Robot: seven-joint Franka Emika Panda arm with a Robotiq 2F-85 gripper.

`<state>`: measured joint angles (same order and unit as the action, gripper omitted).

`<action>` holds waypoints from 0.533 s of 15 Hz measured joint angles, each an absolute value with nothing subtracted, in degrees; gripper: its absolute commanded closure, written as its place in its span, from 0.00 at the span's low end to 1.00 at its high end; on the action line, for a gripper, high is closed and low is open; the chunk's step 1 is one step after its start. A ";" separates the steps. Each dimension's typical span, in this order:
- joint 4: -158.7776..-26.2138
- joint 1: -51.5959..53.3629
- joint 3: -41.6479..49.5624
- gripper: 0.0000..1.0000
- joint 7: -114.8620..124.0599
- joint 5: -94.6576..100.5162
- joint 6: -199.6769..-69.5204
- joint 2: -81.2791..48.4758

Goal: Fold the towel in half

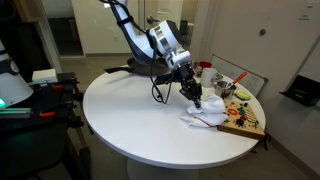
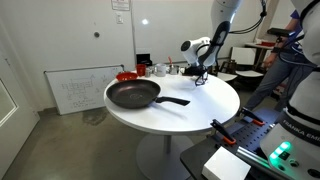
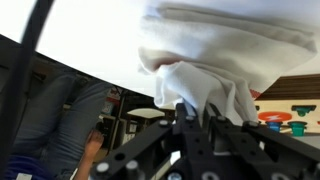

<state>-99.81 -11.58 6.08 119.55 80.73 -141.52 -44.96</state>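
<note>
The towel's bunched end (image 1: 221, 107) lies over the wooden board. Next, my gripper pulls the towel onto the clear tabletop (image 1: 168, 116), then opens and grips it again before folding.
The towel (image 1: 205, 116) is a small white rumpled cloth lying on the round white table (image 1: 130, 120), next to a wooden board. My gripper (image 1: 197, 100) is lowered onto its upper edge. In the wrist view the black jaws (image 3: 195, 112) are closed with a fold of the white towel (image 3: 215, 70) pinched between them and the cloth bunched above. In an exterior view the gripper (image 2: 201, 74) sits at the table's far side and the towel is barely visible behind it.
A dark frying pan (image 2: 134, 94) lies on the table (image 2: 190, 115). A wooden board with colourful pieces (image 1: 243, 120) lies beside the towel. Cups and small items (image 1: 215, 80) stand behind it. A person (image 2: 290, 50) stands beside the table.
</note>
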 measured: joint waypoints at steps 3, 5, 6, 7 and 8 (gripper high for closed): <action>-99.80 -13.10 3.76 0.95 107.55 72.23 -141.91 -44.92; -99.81 -12.91 3.37 0.95 101.00 67.04 -142.16 -44.79; -99.82 -12.62 3.37 0.95 98.66 65.18 -142.19 -44.67; -99.83 -12.31 3.38 0.95 96.59 63.56 -142.25 -44.53; -99.87 -11.93 3.49 0.95 94.99 62.43 -142.35 -44.37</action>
<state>-99.87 -11.93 3.49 94.99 62.43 -142.35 -44.37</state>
